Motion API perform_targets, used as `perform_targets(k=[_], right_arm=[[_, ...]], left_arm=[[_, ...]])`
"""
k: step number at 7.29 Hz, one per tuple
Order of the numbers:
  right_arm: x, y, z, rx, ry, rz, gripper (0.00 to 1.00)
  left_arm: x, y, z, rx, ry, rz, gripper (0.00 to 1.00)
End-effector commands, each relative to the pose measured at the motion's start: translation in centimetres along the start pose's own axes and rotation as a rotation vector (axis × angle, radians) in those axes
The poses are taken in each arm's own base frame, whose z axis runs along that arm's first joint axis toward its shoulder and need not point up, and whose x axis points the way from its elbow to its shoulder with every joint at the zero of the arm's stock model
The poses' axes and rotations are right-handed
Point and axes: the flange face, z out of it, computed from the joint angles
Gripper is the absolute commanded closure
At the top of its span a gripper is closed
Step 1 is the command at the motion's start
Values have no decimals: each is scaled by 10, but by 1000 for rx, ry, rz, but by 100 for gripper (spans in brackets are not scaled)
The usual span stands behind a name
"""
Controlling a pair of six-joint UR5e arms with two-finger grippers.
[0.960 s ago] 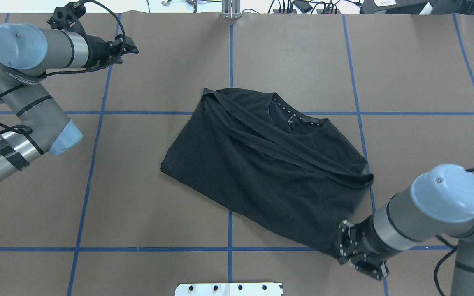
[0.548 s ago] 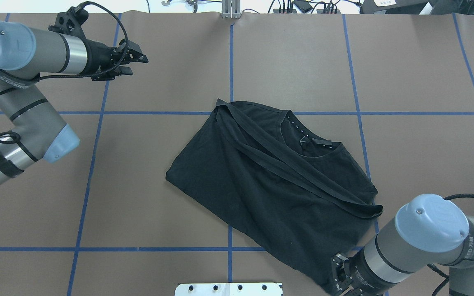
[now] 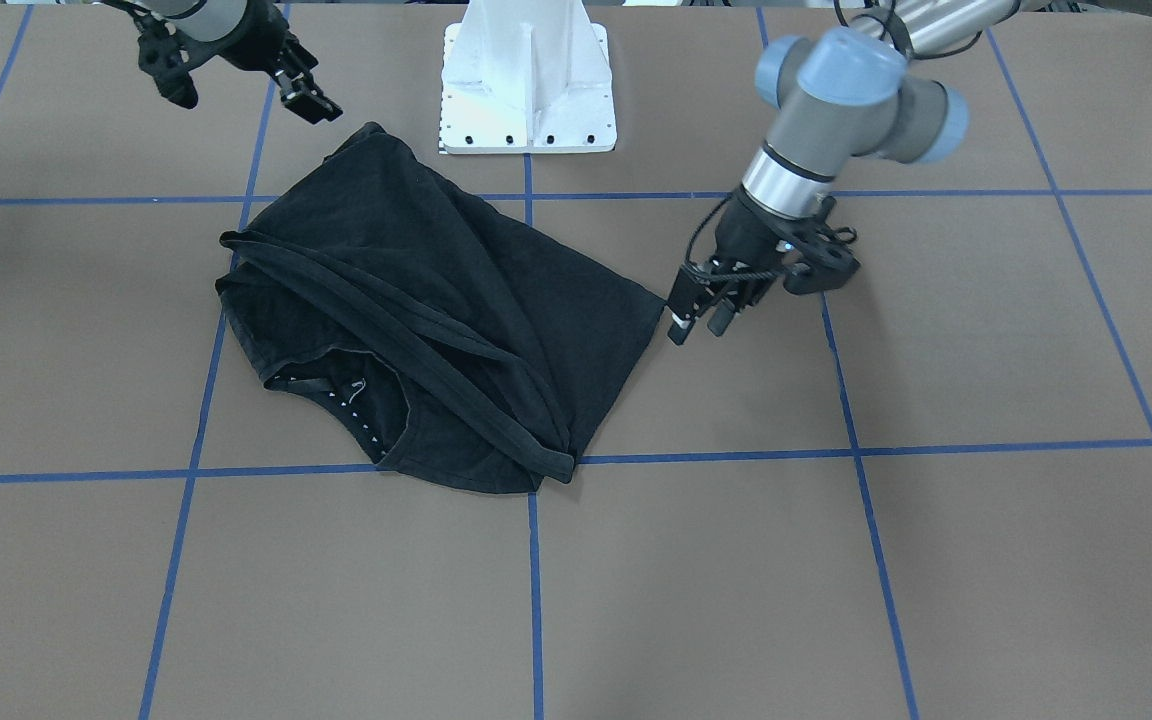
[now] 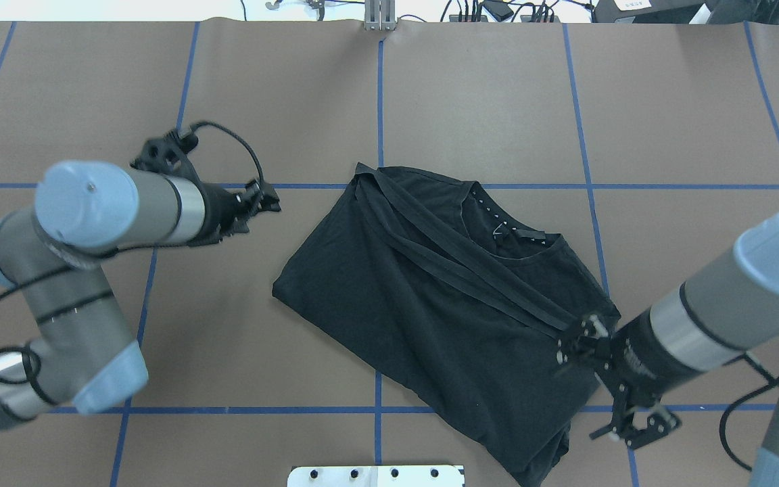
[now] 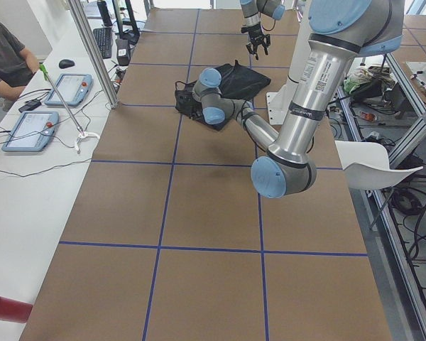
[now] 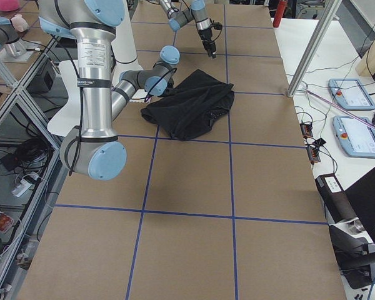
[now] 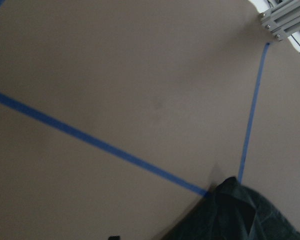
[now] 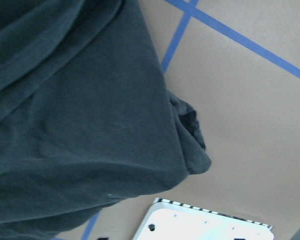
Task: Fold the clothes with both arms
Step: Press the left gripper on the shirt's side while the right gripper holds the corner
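The black T-shirt's long edge [image 3: 521, 223] runs at a slant across the blue tape line, so the robot's left gripper needs to grab its nearest corner [image 3: 651, 306] and turn the T-shirt square before folding.
The black T-shirt [image 4: 430, 297] lies crumpled and partly folded on the brown table, collar [image 4: 498, 233] with a small white logo facing up and the print hidden. My left gripper [image 4: 269, 199] hovers open just left of the shirt's left corner; in the front-facing view the left gripper [image 3: 698, 325] sits beside that corner with nothing between its fingers. My right gripper [image 4: 572, 341] hangs open over the shirt's right edge; the front-facing view shows the right gripper [image 3: 308, 98] lifted clear of the cloth [image 3: 436, 300]. The right wrist view shows shirt fabric [image 8: 65, 125], the table with blue tape lines and the white pedestal.
The white bolted pedestal [image 3: 526, 80] stands at the table's near edge, close to the shirt's near corner. Blue tape lines [image 4: 379, 101] grid the table. A person [image 5: 7, 57] sits at a side bench with tablets [image 5: 30, 130].
The right gripper dragged the shirt toward the robot, then let go of its near corner and lifted over the right edge. The left arm swung from the far left corner to beside the shirt.
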Motion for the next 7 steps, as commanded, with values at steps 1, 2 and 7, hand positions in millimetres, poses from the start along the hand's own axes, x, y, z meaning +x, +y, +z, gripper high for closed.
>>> perform_targets(k=[1,2,7], right_arm=[[-44,-17,-20,15,-83,-19,0],[-53,-21,-19,23,-91,-11,0],[-56,-23,-17,30,-93,-5,0]], left_arm=[[-19,71,25,-34,-84,-20,31],[-23,82,34,-47,-102,-11,32],[-25,86,58,-43,-134,-9,74]])
